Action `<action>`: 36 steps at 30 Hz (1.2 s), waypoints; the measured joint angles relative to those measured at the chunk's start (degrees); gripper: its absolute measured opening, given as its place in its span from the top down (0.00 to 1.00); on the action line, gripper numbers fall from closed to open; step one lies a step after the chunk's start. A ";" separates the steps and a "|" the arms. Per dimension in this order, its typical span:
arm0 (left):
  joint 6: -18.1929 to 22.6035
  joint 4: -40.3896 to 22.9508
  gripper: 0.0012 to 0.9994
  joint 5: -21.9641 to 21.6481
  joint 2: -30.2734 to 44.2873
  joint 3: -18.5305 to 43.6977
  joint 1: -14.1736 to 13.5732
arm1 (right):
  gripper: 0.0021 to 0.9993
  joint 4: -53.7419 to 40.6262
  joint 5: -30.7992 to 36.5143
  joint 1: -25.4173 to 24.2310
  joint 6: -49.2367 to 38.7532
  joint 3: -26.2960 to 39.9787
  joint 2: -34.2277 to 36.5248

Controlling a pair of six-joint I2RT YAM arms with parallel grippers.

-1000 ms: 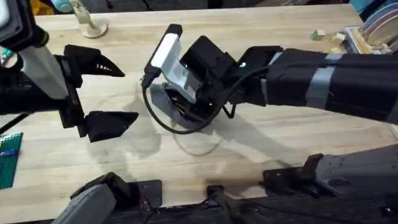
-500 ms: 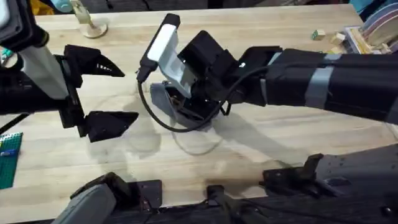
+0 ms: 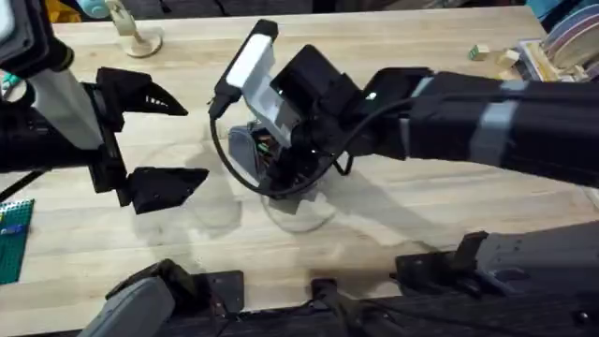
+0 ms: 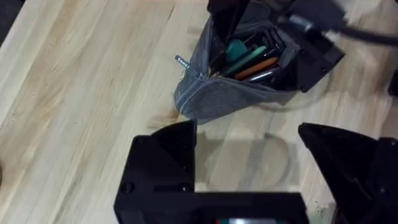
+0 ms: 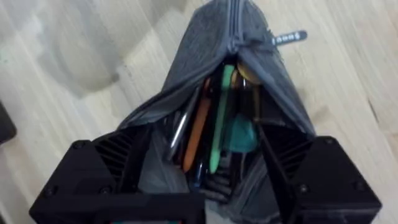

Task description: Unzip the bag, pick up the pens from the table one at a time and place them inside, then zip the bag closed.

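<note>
The grey bag's edges (image 5: 268,87) will come together only partway when I pull the zip pull, because the grey bag's limp opening gapes from the zip pull (image 5: 235,50) onward.
The grey bag (image 3: 241,150) lies mid-table with its zip open. Several pens (image 5: 208,127), orange and green, lie inside it, along with a teal piece; the pens (image 4: 249,59) also show through the mouth in the left wrist view. The zip pull (image 5: 289,38) sits at the bag's (image 5: 214,37) closed far end. My right gripper (image 5: 211,180) is open, its fingers (image 5: 124,168) straddling the bag's gaping mouth. My left gripper (image 3: 161,139) hangs open and empty left of the bag (image 4: 217,96), a short way off.
A black cable (image 3: 234,178) loops from the right wrist around the bag. A wooden stand (image 3: 133,36) is at the back left, a green baseplate (image 3: 13,239) at the left edge, small blocks (image 3: 482,52) and stacked items (image 3: 562,47) at the back right.
The right wrist has tilted up and shifted slightly, and the bag's open mouth now shows more of the pens. The left arm has not moved.
</note>
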 joint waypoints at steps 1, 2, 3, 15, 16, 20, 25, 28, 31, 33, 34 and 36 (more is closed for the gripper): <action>0.00 0.00 0.01 0.00 0.00 0.00 0.00 | 0.00 -0.70 0.01 0.00 0.12 0.00 -0.75; 0.00 0.00 0.01 0.00 0.00 0.00 0.00 | 0.00 -1.51 -0.01 0.00 0.31 0.00 -1.86; 0.00 0.00 0.01 0.00 0.00 0.00 0.00 | 0.00 -2.15 0.01 0.00 0.44 0.00 -2.97; -0.02 0.46 0.01 0.00 0.00 0.00 0.00 | 0.00 -6.33 -0.03 0.00 4.43 0.37 -16.44; 0.00 1.04 0.01 0.00 0.00 0.00 0.00 | 0.00 -6.47 -0.03 0.00 5.36 0.69 -16.99; -0.02 3.21 0.01 -0.02 0.04 0.00 0.00 | 0.00 -8.84 -0.03 0.00 8.77 3.52 -17.48; 0.00 5.00 0.01 0.00 2.66 0.00 0.00 | 0.00 -10.21 -0.03 0.00 12.20 7.52 -17.48; 0.00 6.76 0.01 -0.02 6.47 0.00 0.00 | 0.00 -10.25 -0.03 0.00 13.18 9.45 -17.48; 0.00 8.77 0.01 -0.02 10.95 0.00 0.00 | 0.00 -10.35 -0.03 0.00 14.54 10.99 -17.46; 0.10 9.90 0.01 -0.04 14.01 0.00 0.00 | 0.00 -10.63 -0.05 -0.04 16.09 12.00 -17.02; 0.47 10.38 0.01 -0.09 15.55 0.00 0.00 | 0.00 -10.60 -0.06 -0.15 17.00 12.60 -16.56; 1.56 11.02 0.01 -0.20 18.25 0.00 0.00 | 0.00 -10.61 -0.06 -0.32 19.07 13.91 -15.12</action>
